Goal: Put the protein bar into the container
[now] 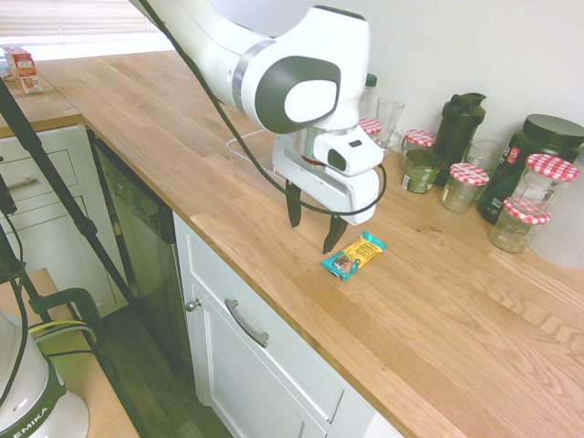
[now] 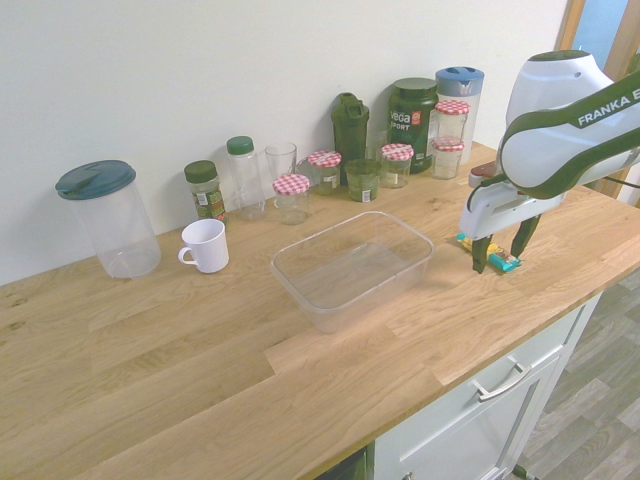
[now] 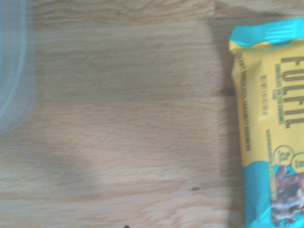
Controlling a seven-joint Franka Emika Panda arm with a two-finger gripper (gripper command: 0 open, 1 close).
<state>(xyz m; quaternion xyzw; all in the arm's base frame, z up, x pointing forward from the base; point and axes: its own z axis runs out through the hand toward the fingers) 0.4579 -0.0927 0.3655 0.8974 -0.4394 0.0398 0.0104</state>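
The teal crimped end (image 3: 268,33) is thin and creased. It will keep its slightly wavy shape when I lift the protein bar (image 1: 355,256), and the bar will stay straight.
The protein bar (image 1: 354,255), teal and yellow with a dark patch, lies flat on the wooden counter (image 1: 438,301) near its front edge. My gripper (image 1: 313,224) hangs open just above the counter, close beside the bar on the container's side, nothing between its fingers. From the other side the gripper (image 2: 499,249) stands in front of the bar (image 2: 503,262), which peeks out behind the fingertips. The clear container (image 2: 352,265) sits empty in the middle of the counter, a hand's width from the gripper. The wrist view shows the bar (image 3: 270,128) and a sliver of the container's rim (image 3: 14,71).
Along the wall stand jars with red-checkered lids (image 2: 292,197), a dark shaker bottle (image 2: 351,128), a green supplement tub (image 2: 413,118), glasses and spice bottles. A white mug (image 2: 205,245) and a tall lidded clear canister (image 2: 109,217) stand further along the counter.
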